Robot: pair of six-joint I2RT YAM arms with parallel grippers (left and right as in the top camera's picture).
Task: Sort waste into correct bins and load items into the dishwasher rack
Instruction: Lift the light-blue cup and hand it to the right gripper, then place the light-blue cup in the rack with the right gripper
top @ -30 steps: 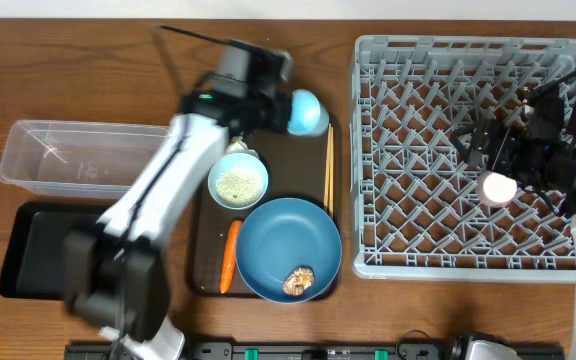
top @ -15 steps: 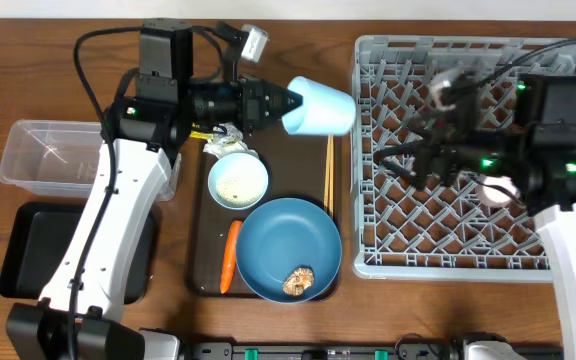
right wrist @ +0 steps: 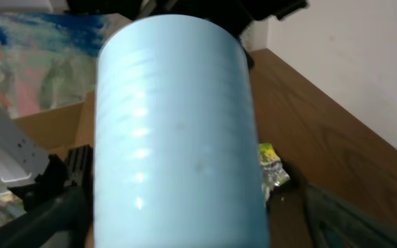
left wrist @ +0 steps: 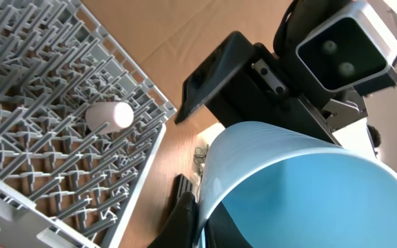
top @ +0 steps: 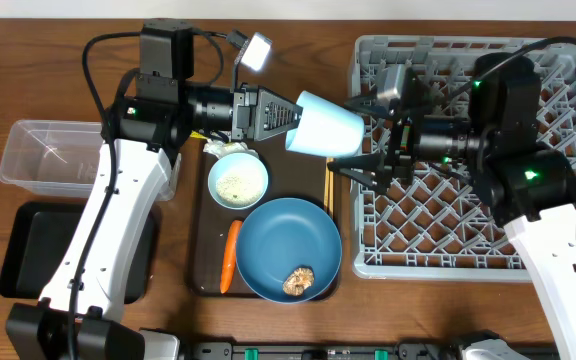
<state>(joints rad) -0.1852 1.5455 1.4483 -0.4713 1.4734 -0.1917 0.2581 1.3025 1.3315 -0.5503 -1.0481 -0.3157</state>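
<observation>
I should use my right gripper to take the cup by its closed end [top: 357,136] and put it in the rack, because my left gripper is holding the light-blue cup's rim [top: 293,138] short of the rack.
My left gripper [top: 280,116] is shut on the rim of the light-blue cup [top: 328,126], holding it on its side in the air between the serving tray and the dishwasher rack [top: 448,235]. In the left wrist view one of the fingers [left wrist: 185,210] presses the cup wall [left wrist: 288,172] from outside. My right gripper [top: 360,140] is open, its fingers above and below the cup's closed end; the cup [right wrist: 178,138] fills the right wrist view. The pink cup [left wrist: 109,116] lies in the rack, hidden overhead by my right arm.
The brown serving tray [top: 203,270] holds a bowl of rice [top: 238,183], a carrot [top: 229,255], chopsticks [top: 329,190], a wrapper [top: 223,148] and a blue plate [top: 283,240] with a brown lump [top: 298,280]. A clear tub [top: 53,155] and black tray [top: 23,250] sit left.
My left arm carried the blue cup rightward off the tray toward the rack. My right arm left the pink cup in the rack and swung left until its open fingers flank the blue cup.
</observation>
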